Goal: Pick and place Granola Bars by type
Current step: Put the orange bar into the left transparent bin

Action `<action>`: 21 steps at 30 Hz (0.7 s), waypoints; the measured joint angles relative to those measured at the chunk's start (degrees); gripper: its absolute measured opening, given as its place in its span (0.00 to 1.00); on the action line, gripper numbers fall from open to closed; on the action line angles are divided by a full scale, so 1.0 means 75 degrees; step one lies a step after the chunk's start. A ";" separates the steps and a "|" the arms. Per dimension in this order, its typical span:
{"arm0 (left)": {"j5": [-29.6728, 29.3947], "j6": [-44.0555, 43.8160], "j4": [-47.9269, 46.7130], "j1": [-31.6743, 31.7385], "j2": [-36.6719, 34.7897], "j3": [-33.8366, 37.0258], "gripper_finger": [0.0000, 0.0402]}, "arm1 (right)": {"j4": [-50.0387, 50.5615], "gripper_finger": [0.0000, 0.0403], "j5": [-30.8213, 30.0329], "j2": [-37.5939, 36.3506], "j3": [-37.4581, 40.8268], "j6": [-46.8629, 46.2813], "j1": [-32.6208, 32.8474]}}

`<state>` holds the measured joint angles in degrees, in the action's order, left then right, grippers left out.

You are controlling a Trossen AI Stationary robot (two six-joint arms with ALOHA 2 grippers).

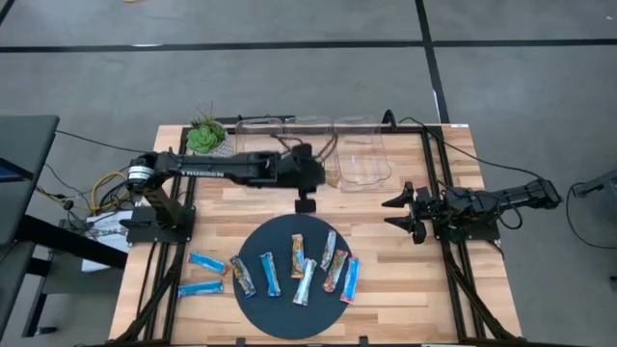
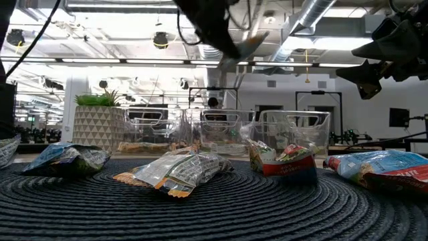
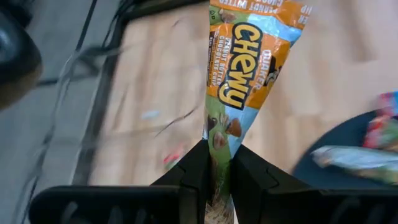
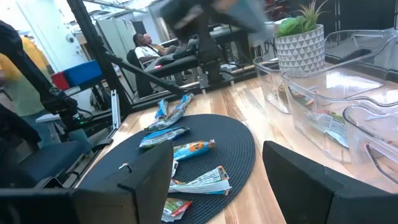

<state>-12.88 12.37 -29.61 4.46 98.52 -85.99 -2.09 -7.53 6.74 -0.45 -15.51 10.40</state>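
The Chewy bar's orange [image 3: 241,67] is the same as that of the wrapper in the bin [image 2: 153,138] next to the potted plant, so the robot's left gripper goes on carrying the bar there and lets go inside.
My left gripper [image 1: 306,203] hangs above the table between the round dark mat [image 1: 253,306] and the clear bins [image 1: 362,160], shut on a brown-orange-blue "Chewy" granola bar [image 3: 249,56]. Several more bars, blue, silvery and multicoloured, lie flat on the mat [image 1: 305,280]. Two blue ones [image 1: 205,262] lie on the wood left of it. My right gripper [image 1: 397,213] waits open at the table's right side, with nothing between its fingers [image 4: 217,180]. My left gripper pinches one end of the bar's wrapper [image 3: 219,134] between its two fingers. The fingers slant downward, and the bar lies crosswise at their tips, sticking out to one side. The bar is lifted clear, high above the table [image 2: 251,41].
Three clear bins stand in a row along the far edge [image 2: 294,130], some with bars inside [image 4: 323,121]. A potted plant [image 1: 204,135] stands at the far left. Cables run by the bins. Bare wood lies between the mat and the bins.
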 joint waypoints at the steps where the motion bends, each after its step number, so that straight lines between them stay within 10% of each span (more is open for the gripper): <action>1: -0.0007 -0.0011 -0.0132 0.0153 0.0000 0.0000 0.11 | 0.0000 0.60 0.0000 0.0000 0.0000 0.0000 0.0000; 21: -0.0291 -0.0584 -0.3854 0.2793 0.0000 0.0002 0.11 | 0.0000 0.60 0.0002 0.0000 -0.0001 0.0000 -0.0001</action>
<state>-15.06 7.99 -58.52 25.41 98.52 -85.97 -2.09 -7.52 6.74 -0.45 -15.51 10.40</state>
